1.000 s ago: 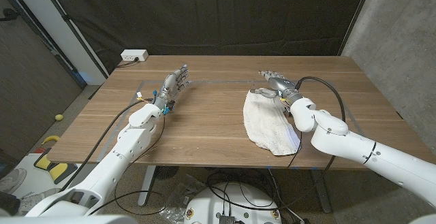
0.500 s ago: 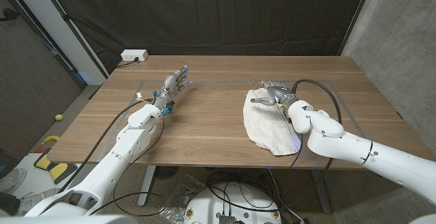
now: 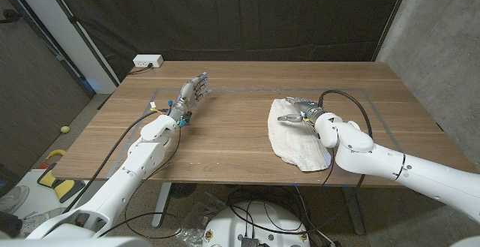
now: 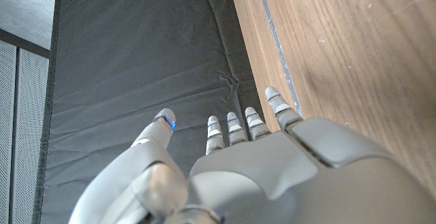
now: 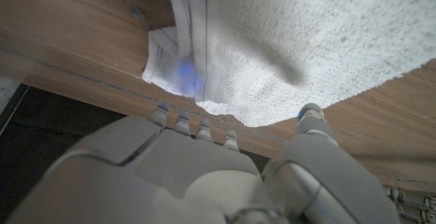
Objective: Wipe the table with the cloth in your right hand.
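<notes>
My gripper will drag the cloth (image 3: 295,146). The cloth's gripped end should bunch up and the rest should trail behind as a limp flap, because the cloth's hem (image 5: 193,50) folds over loosely.
A white terry cloth (image 3: 298,140) lies crumpled on the right half of the wooden table (image 3: 225,131), reaching close to the near edge. My right hand (image 3: 299,112) is over the cloth's far part, fingers spread, with none of them curled around the fabric. In the right wrist view the right hand (image 5: 204,176) sits just above the cloth (image 5: 306,33), with its fingers (image 5: 178,120) at the folded hem and the thumb casting a shadow on the fabric. My left hand (image 3: 192,93) stays at the far left of the table, fingers apart and holding nothing; the left hand (image 4: 272,163) points at the black curtain.
A white power strip (image 3: 148,61) sits at the table's far left corner. Thin grey tape lines (image 3: 240,89) mark a rectangle on the wood. A black curtain hangs behind the table and a concrete wall (image 3: 439,29) stands to the right.
My right hand has come down and is now low over the cloth. The left arm has not moved.
</notes>
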Controlling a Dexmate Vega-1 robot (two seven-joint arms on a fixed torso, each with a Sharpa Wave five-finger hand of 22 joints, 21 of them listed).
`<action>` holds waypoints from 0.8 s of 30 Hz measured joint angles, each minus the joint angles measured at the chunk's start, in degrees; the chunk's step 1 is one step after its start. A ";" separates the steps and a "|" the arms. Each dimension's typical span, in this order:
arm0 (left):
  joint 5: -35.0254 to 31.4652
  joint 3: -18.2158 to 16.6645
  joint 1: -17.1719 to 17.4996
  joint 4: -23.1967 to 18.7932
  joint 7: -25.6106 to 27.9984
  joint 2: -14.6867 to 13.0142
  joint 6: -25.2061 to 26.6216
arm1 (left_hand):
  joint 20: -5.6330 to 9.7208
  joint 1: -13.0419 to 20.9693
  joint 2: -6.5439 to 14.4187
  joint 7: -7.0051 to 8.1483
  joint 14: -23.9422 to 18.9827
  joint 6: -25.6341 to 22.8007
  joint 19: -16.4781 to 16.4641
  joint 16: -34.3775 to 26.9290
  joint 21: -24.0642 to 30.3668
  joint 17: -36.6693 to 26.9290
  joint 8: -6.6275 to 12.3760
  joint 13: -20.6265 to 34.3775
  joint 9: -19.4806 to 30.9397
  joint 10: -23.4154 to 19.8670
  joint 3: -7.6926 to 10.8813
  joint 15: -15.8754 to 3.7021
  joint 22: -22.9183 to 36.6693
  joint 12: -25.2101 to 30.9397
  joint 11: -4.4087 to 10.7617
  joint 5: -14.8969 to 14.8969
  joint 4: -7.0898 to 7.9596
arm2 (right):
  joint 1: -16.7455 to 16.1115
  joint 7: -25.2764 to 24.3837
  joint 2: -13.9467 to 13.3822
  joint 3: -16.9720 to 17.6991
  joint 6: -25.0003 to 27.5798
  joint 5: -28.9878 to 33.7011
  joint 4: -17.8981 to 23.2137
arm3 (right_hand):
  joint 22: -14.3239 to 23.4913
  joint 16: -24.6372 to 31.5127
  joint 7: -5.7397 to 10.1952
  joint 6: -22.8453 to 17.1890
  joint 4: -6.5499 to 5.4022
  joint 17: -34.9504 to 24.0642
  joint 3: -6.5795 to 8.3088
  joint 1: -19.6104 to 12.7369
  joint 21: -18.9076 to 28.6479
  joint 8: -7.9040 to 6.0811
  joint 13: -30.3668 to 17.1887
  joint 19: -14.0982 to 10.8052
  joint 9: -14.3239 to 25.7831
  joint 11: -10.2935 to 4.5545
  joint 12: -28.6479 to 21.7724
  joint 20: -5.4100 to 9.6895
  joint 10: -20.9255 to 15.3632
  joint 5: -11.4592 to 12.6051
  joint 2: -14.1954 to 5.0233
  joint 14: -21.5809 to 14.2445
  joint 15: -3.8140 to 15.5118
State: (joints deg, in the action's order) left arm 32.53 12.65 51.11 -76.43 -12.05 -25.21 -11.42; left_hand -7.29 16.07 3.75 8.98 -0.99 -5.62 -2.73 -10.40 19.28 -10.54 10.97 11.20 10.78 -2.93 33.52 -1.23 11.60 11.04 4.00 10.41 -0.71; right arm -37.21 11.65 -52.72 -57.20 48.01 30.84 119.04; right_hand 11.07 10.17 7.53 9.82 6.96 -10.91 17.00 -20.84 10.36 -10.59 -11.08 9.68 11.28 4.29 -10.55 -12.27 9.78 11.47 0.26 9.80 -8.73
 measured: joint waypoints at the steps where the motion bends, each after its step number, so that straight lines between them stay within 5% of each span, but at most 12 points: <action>1: 0.00 0.02 -0.07 0.02 -0.03 0.00 0.03 | 0.00 0.07 0.07 0.00 0.00 0.00 0.00 0.00 0.00 0.00 0.00 0.00 0.00 0.00 0.00 0.00 0.00 0.00 0.00 0.00 0.00 | 0.40 0.68 0.09 -0.42 0.15 0.19 -0.20 | 0.00 0.00 -0.12 -0.06 0.00 0.00 0.00 -0.21 0.00 0.00 0.00 0.00 0.05 0.00 0.00 0.00 0.00 0.00 -0.21 0.00 0.00; 9: -0.08 0.10 -0.37 0.31 -0.20 0.00 0.13 | 0.01 0.07 0.07 0.00 0.00 0.00 -0.01 0.00 0.00 0.00 0.00 0.00 0.00 -0.01 -0.16 0.00 -0.01 0.00 0.00 0.00 0.16 | 2.26 3.08 0.67 -1.98 0.66 0.65 -1.42 | 0.27 1.80 -0.73 0.12 1.05 0.02 1.05 -3.61 2.68 -1.49 0.00 0.60 -0.09 0.16 -1.93 0.64 0.19 0.67 -1.31 0.08 0.97; 11: -0.10 0.18 -0.69 0.69 -0.21 0.06 0.13 | 0.01 0.07 0.07 0.00 0.00 0.00 -0.01 0.00 0.00 0.00 0.00 0.00 0.00 -0.01 -0.16 0.00 -0.01 0.00 -0.01 0.00 0.16 | 2.59 4.81 0.83 -2.21 0.80 0.69 -1.76 | 0.24 2.47 -0.86 0.15 1.43 0.26 1.11 -5.28 4.03 -2.25 0.01 -0.09 -0.10 -1.06 -3.13 1.51 0.13 0.67 -1.35 0.05 2.21; 13: -0.13 0.20 -0.86 0.88 -0.22 0.18 0.14 | 0.01 0.07 0.07 0.00 0.00 0.00 -0.01 0.00 0.00 0.00 0.00 0.00 0.00 -0.01 -0.16 0.00 -0.01 0.00 -0.01 0.00 0.16 | 2.79 5.16 0.93 -2.26 0.72 0.59 -2.00 | 0.13 3.20 -1.20 -2.39 1.60 0.27 0.93 -7.06 5.57 -3.04 0.13 -3.69 -0.33 -2.36 -4.30 2.96 -0.30 0.96 -1.12 -2.31 3.89; 19: -0.20 0.21 -1.02 1.10 -0.24 0.30 0.14 | 0.01 0.07 0.07 0.00 0.00 0.00 -0.01 0.00 0.00 0.00 0.00 0.00 0.00 0.20 -0.16 0.00 -0.01 0.00 0.20 0.00 0.16 | 3.16 5.41 1.24 -2.16 0.32 0.19 -2.83 | -0.06 3.60 -1.23 -10.65 1.90 0.62 0.63 -11.53 8.40 -4.23 0.57 -13.51 -0.63 -4.99 -6.32 7.12 -9.37 1.55 -1.06 -12.54 7.71; 24: -0.23 0.22 -1.39 1.68 -0.24 0.47 0.14 | 0.02 0.07 0.07 0.00 0.00 0.00 -0.01 0.00 0.00 0.01 0.00 0.00 0.00 0.20 -0.16 0.00 -0.01 0.00 0.20 0.00 0.16 | 3.09 4.16 1.67 -2.01 -0.68 -0.05 -3.57 | 0.20 4.26 -0.64 -19.06 2.69 0.68 2.11 -18.12 11.79 -5.35 0.61 -22.47 -0.63 -6.83 -8.02 11.11 -18.94 2.33 -2.88 -22.84 10.82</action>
State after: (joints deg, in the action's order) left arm 32.29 12.86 49.72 -74.75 -12.29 -24.73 -11.28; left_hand -7.27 16.13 3.82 8.98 -1.00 -5.63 -2.74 -10.40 19.28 -10.53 10.97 11.20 10.78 -2.73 33.36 -1.23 11.59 11.04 4.20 10.41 -0.55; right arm -34.12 15.81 -51.05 -59.21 47.33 30.79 115.48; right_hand 11.28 14.42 6.89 -9.24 9.65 -10.24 19.11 -38.96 22.15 -15.93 -10.47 -12.79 10.65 -2.55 -18.57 -1.16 -9.16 13.80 -2.62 -13.04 2.09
